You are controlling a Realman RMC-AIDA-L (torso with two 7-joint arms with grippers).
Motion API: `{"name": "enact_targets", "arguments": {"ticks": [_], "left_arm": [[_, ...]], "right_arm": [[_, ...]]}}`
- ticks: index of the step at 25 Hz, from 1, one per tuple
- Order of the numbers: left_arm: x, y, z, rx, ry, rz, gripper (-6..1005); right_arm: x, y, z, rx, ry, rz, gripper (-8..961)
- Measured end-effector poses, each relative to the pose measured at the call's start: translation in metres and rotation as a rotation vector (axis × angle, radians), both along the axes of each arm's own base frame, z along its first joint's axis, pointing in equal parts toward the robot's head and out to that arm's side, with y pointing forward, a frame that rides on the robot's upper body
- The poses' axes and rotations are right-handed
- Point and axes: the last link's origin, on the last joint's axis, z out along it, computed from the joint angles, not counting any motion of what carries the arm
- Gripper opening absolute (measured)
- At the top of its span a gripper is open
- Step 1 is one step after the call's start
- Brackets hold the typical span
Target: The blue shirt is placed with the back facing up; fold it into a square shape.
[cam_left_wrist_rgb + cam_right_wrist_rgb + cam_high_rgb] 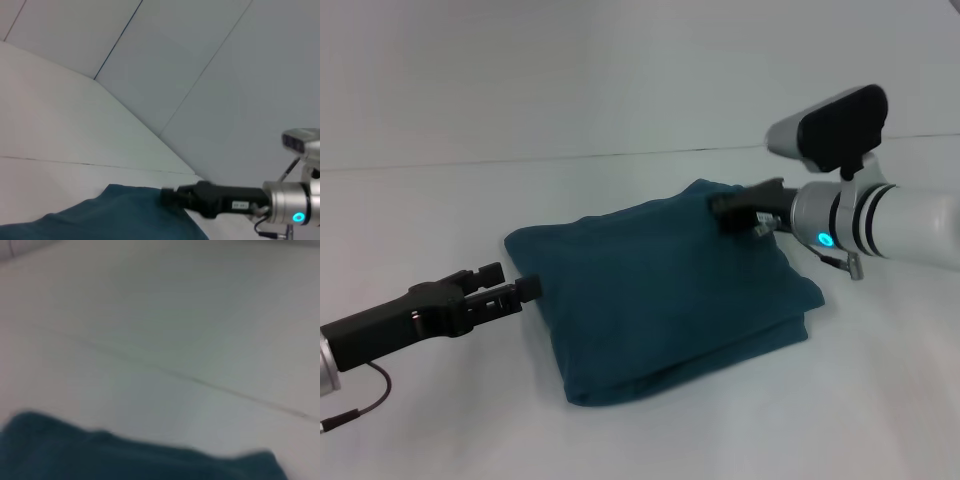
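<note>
The blue shirt's near edge [720, 355] runs at a slant across the table, so the robot's right gripper should move back and the left gripper should straighten it by pulling its near corner [583, 388].
The blue shirt [670, 290] lies folded into a thick, roughly square bundle in the middle of the white table [880, 400], plain side up. My left gripper [515, 282] sits low at the bundle's left edge, open, with a small gap between its black fingers and nothing in them. My right gripper [720, 207] hovers at the shirt's far right corner, close to the cloth. The left wrist view shows the shirt [110, 215] with the right gripper [167, 196] at its far corner. In the right wrist view only a strip of shirt [100, 460] shows.
The white table runs back to a pale wall [570, 70]. A thin seam line [200, 382] crosses the tabletop beyond the shirt. Bare tabletop surrounds the bundle on all sides.
</note>
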Motion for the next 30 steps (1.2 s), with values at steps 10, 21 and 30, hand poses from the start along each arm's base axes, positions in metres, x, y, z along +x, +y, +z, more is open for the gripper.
{"name": "enact_targets", "arguments": {"ticks": [10,21,30], "left_arm": [[0.0,0.001,0.001,0.007,-0.006,0.004,955],[-0.001,0.0,0.001,0.008,-0.009,0.01,955],[-0.007,0.001,0.002,-0.016,-0.039,0.094,956]], "right_arm": [[-0.018,-0.022,0.0,-0.116,0.139,0.195,0],[0.002,-0.035,-0.031,-0.192,-0.018,0.158,0],[-0.018,-0.028,-0.002,-0.049,0.147,0.275,39]]}}
